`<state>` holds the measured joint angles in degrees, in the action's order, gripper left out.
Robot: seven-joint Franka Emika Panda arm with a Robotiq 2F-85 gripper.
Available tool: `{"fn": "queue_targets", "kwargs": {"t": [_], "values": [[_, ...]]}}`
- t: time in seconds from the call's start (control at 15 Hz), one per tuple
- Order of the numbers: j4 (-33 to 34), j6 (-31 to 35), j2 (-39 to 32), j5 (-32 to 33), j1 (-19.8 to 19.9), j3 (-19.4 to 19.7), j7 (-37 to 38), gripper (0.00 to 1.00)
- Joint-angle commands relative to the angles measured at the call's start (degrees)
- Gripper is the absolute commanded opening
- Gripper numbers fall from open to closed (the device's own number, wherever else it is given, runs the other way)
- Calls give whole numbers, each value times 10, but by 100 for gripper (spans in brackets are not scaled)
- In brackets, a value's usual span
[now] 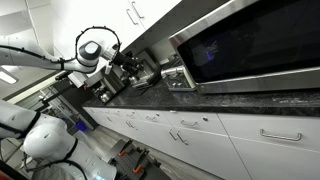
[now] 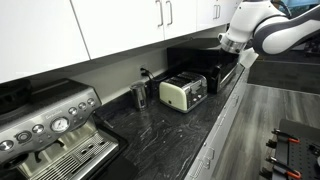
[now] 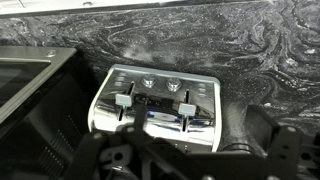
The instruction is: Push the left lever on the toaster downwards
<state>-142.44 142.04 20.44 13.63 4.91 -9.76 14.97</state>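
I expect the lever (image 3: 187, 109) to slide straight and alone along its slot when I push down, because each grey lever has its own slot running (image 3: 187, 97) toward the knobs.
The toaster (image 3: 155, 105) is a small silvery box on the dark marble counter, seen from above in the wrist view. It has two grey levers, one on the left (image 3: 124, 100) and one on the right (image 3: 186, 108), with two knobs behind them. Both levers stand at the same height. My gripper (image 3: 190, 150) hovers above the toaster's near side without touching it, and its dark blurred fingers look spread open and empty. The toaster also shows in both exterior views (image 1: 179, 78) (image 2: 183, 92). The gripper (image 2: 240, 55) hangs above and beyond it.
The large dark-windowed microwave (image 1: 250, 45) (image 2: 205, 62) (image 3: 30, 95) stands right beside the toaster. A metal cup (image 2: 139, 95) and an espresso machine (image 2: 50, 130) stand further along the counter (image 2: 170, 135). White cabinets hang above.
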Motion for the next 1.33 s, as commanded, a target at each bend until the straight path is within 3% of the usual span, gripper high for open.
{"fn": "queue_targets", "kwargs": {"t": [0.0, 0.07, 0.13, 0.2, 0.47, 0.8, 0.87, 1.27], "values": [[2, -2, -1, 4, -8, 8, 2, 100], [8, 0, -9, 12, -1, 7, 14, 100], [19, 9, -22, -1, -6, 11, 10, 75], [40, -5, -39, 6, -1, 6, 24, 74], [124, -56, -108, -29, -16, 17, 6, 42], [229, -117, -205, -14, -26, 26, 17, 5], [239, -121, -220, -14, -30, 30, 18, 0], [276, -90, -300, -37, -48, 61, -3, 0]]}}
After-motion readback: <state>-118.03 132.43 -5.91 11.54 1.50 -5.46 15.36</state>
